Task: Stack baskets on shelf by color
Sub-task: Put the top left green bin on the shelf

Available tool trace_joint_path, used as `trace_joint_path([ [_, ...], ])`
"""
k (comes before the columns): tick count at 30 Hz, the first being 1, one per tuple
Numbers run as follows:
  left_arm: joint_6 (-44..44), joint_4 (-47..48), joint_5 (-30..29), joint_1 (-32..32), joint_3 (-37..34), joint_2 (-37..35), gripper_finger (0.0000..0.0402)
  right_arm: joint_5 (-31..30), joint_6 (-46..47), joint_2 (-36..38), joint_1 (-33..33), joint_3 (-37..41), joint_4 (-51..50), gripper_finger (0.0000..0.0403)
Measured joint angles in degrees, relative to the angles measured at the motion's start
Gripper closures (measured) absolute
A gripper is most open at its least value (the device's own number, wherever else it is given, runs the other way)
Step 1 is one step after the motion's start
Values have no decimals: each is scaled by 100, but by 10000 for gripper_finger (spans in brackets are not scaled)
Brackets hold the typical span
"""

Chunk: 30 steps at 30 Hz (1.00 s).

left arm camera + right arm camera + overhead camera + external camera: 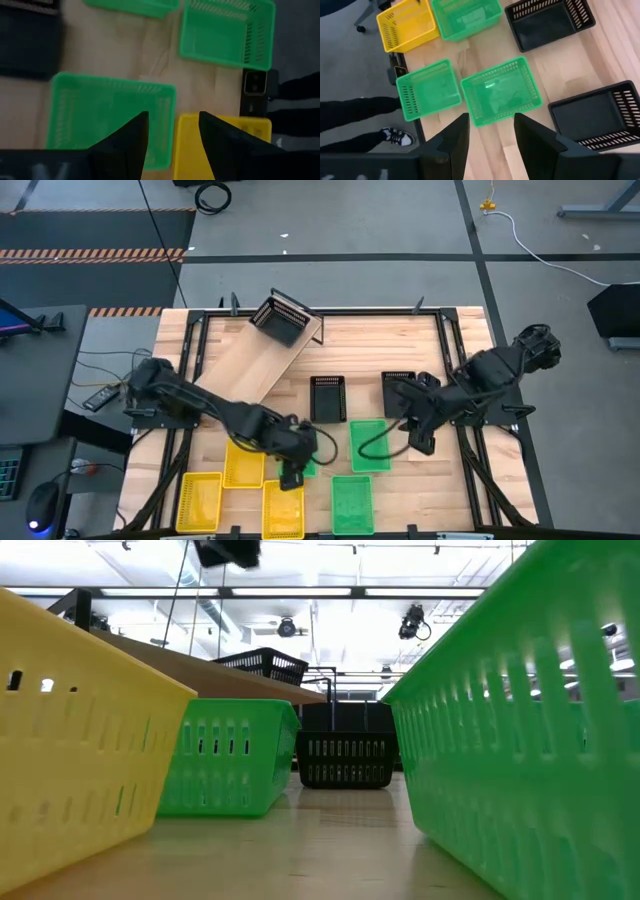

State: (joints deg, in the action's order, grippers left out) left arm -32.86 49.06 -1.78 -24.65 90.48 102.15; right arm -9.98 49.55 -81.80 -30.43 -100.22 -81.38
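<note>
The green basket's rim (172, 120) beside the yellow basket is in line with my left gripper's open fingers, so I should keep moving down until they straddle and grip it.
The shelf (255, 358) lies slantwise across the table's far left, with a black basket (280, 318) tilted at its far end. Two more black baskets (328, 398) (400, 392) rest on their bottoms at mid-table. Green baskets (370, 445) (351, 503) and yellow baskets (243, 463) (198, 500) (283, 510) stand toward the near edge. My left gripper (292, 477) hangs open above the gap between a third green basket (110, 115) and a yellow one (220, 145). My right gripper (490, 132) hangs open high over the right-hand edge of a green basket (501, 90).
Black frame rails (470, 470) run along the table's sides. A person's leg and shoe (390, 135) show on the floor past the near edge. In the low view a green basket (530, 720) and a yellow one (70, 740) stand close to the camera.
</note>
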Motion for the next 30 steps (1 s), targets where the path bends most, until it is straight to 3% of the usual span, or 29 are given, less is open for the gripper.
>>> trace_joint_path([
  [7,-9,-31,309,-72,-2,639,221,-191,465,-2,-459,0,-2,241],
  [14,26,-10,302,-54,-2,773,221,-361,621,-4,-745,0,-173,241],
  [30,-101,-204,444,-21,-2,1342,221,-672,795,-11,-818,0,-236,241],
])
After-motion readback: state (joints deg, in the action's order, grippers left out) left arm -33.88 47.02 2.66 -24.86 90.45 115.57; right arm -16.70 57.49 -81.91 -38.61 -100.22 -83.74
